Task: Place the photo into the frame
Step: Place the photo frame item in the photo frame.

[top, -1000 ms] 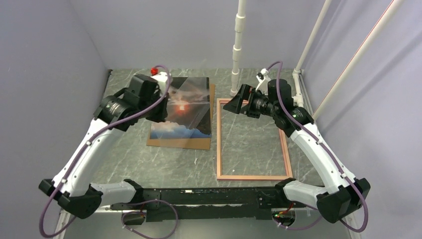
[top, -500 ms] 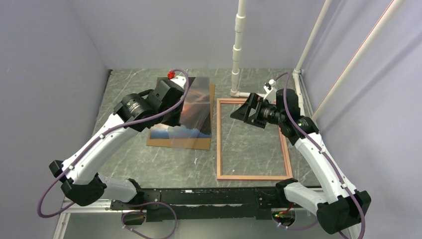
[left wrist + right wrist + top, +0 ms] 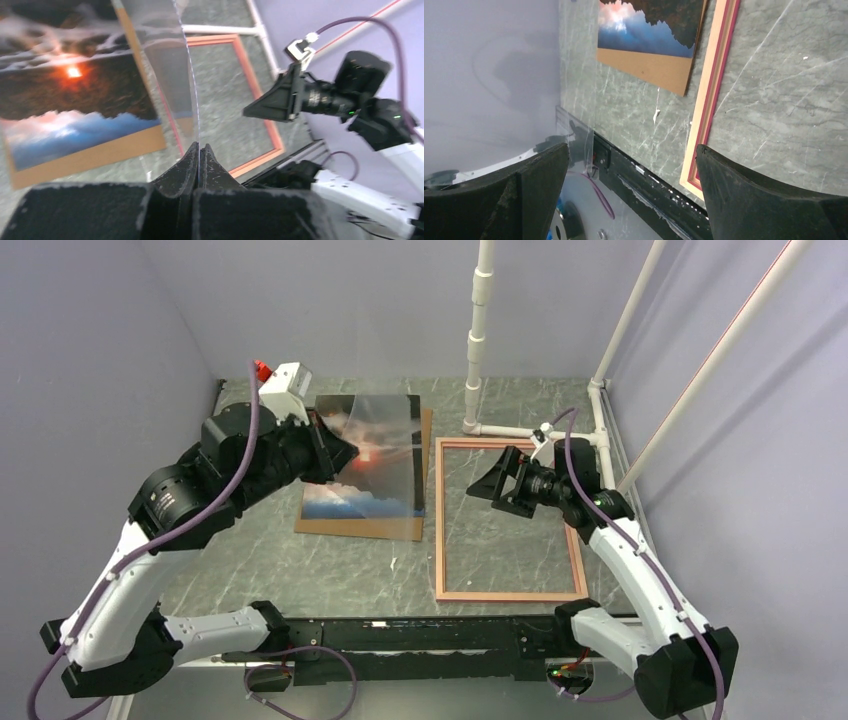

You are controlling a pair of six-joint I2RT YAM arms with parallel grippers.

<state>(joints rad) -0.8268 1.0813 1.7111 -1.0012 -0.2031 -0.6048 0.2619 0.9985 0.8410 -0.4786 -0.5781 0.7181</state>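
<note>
My left gripper is holding the clear sheet [image 3: 385, 455], which hangs over the photo, short of the frame, so next my right gripper grabs the sheet by its free edge [image 3: 415, 475].
The photo [image 3: 372, 480] with its glowing sun lies face up on a brown backing board [image 3: 355, 528] left of centre. The reddish-pink frame [image 3: 440, 540] lies flat to its right with bare table inside. My left gripper [image 3: 343, 452] hangs over the photo's left part, shut on the edge of a clear transparent sheet [image 3: 388, 422] that it holds up, curved, above the photo. In the left wrist view the sheet [image 3: 172, 65] runs straight into the shut jaws [image 3: 199, 148]. My right gripper [image 3: 497, 486] hovers open over the frame's upper half, holding nothing.
White pipes [image 3: 478, 335] rise at the back and a horizontal one [image 3: 520, 430] runs along the frame's far edge. Purple walls close in both sides. A black rail [image 3: 420, 635] lines the near table edge between the arm bases.
My left arm has swung back to the left and its wrist has turned, with the clear sheet still in its jaws. My right gripper has come nearer, over the frame, still open.
</note>
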